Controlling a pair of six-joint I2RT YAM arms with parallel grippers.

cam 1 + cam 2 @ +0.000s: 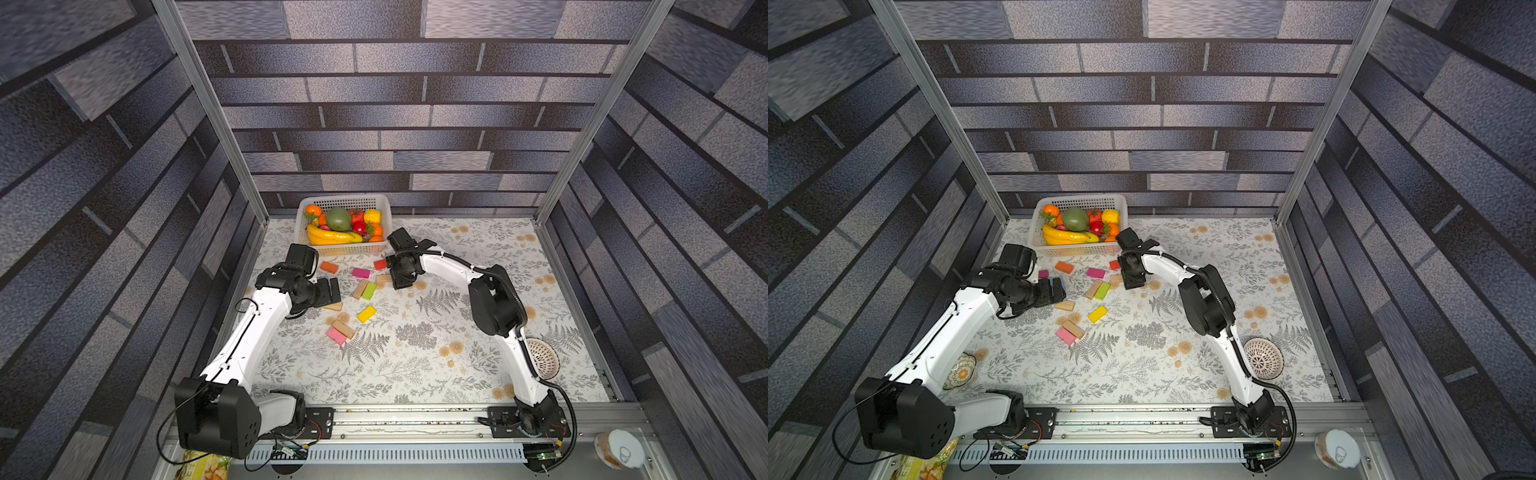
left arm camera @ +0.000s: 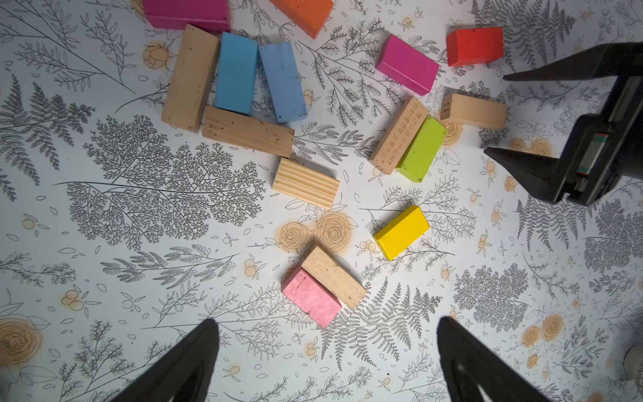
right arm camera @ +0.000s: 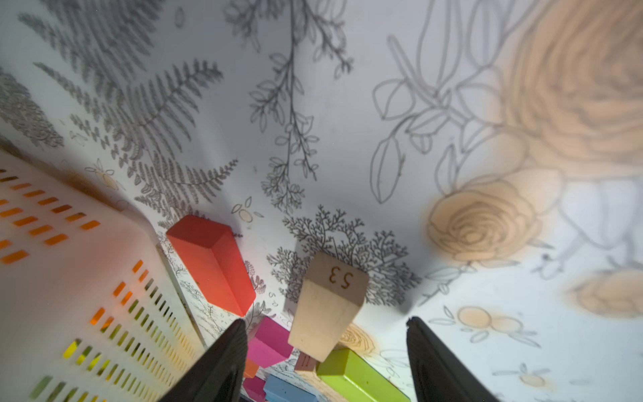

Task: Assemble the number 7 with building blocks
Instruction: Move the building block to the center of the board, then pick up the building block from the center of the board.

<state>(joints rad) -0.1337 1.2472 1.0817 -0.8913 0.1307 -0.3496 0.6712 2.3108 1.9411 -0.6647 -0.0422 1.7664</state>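
Note:
I should move my left gripper away, because it is hovering over the blue blocks (image 2: 258, 77) and blocks my right gripper's way to the tan block (image 1: 344, 328) beside the pink block.
The building blocks lie scattered on the floral table; no number 7 shows. In the left wrist view I see two blue blocks (image 2: 259, 78), tan ones, a green block (image 2: 422, 149), a yellow block (image 2: 402, 231) and a pink block (image 2: 311, 297). My left gripper (image 2: 327, 325) hovers open and empty above the pink block. My right gripper (image 3: 326, 323) is open near the basket, with its jaws on either side of a tan block marked 53 (image 3: 328, 306) and gaps on both sides. A red block (image 3: 215, 261) lies beside it. In a top view they are the left gripper (image 1: 333, 291) and the right gripper (image 1: 400, 284).
A white basket (image 1: 344, 199) of toy fruit stands at the back, close to the right gripper. A white perforated bowl (image 1: 542, 357) sits at the right behind the right arm. A small patterned dish (image 1: 961, 370) lies by the left arm. A can (image 1: 619, 449) stands off the front rail.

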